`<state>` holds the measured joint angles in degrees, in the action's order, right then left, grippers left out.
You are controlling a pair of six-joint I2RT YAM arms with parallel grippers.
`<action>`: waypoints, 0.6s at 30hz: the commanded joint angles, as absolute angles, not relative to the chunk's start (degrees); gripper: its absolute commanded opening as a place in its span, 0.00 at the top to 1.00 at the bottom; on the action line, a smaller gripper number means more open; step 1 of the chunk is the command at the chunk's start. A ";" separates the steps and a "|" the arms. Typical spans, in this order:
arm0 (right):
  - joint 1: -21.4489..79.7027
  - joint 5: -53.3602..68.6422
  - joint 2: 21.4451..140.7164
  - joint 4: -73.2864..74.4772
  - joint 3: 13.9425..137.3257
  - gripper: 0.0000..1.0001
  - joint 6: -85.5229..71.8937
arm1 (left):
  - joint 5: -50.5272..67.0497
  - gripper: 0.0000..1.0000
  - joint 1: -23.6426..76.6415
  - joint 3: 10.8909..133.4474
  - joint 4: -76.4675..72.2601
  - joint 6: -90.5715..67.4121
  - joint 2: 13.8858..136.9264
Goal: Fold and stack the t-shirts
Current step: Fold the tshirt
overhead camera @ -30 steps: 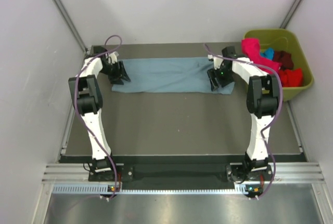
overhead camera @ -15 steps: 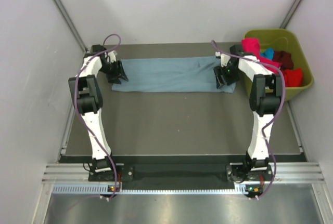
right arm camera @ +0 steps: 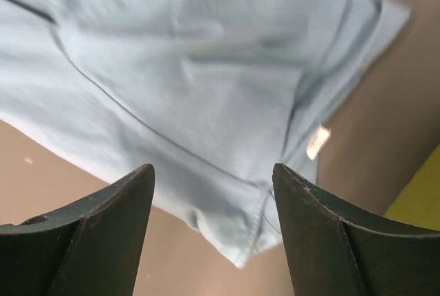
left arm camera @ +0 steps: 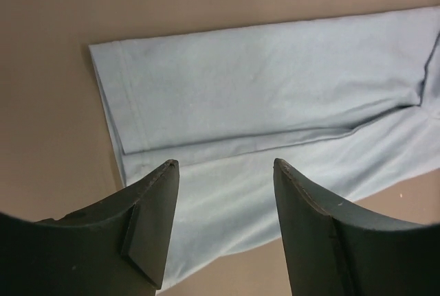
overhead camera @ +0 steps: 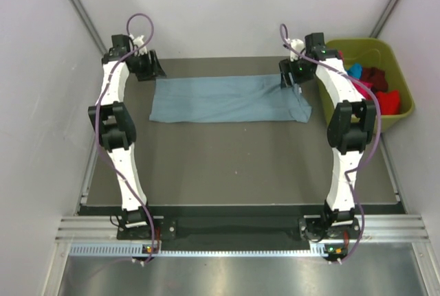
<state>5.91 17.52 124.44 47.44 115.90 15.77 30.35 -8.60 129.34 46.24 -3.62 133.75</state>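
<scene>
My gripper will pull the t-shirt's end, where the folded layers (left arm camera: 128, 153) lie flat together, so the grey-blue t-shirt (overhead camera: 223, 99) will swing around as one strip.
A large grey-blue t-shirt (overhead camera: 230, 99) lies folded into a long flat strip across the far part of the table. My left gripper (overhead camera: 150, 69) hangs open above and behind its left end; in the left wrist view the shirt (left arm camera: 261, 90) lies below the open gripper (left arm camera: 223, 164), with nothing between the fingers. My right gripper (overhead camera: 289, 80) is open too, raised over the strip's right end. Under this gripper (right arm camera: 213, 169) the shirt (right arm camera: 192, 69) shows its hem corner and a small label. More t-shirts, red (overhead camera: 386, 101), maroon (overhead camera: 375, 76) and turquoise (overhead camera: 354, 71), lie in the bin.
An olive-green plastic bin (overhead camera: 361, 42) stands at the far right edge of the table, just right of my right arm; its yellow-green wall (right arm camera: 421, 200) shows in the right wrist view. White walls close in on both sides and behind. The dark table surface (overhead camera: 234, 165) lies in front of the strip.
Both grippers have risen off the ends of the grey-blue shirt and pulled back toward the far edge. The shirt stays flat on the table, its right end now uncovered.
</scene>
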 commanded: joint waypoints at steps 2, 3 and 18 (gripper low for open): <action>7.20 20.21 128.31 46.32 120.84 0.30 12.66 | 26.39 0.38 -8.17 130.43 44.82 -3.69 137.90; 7.38 20.21 129.54 45.97 121.81 0.30 11.87 | 25.41 0.38 -8.17 130.69 45.00 -3.52 138.51; 8.17 20.21 132.62 44.03 119.62 0.30 10.81 | 21.36 0.40 -8.35 130.61 46.14 -0.88 141.42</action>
<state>7.07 19.22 132.42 45.89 120.36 11.70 22.52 -8.14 129.73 46.50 -2.42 141.40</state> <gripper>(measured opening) 0.700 0.604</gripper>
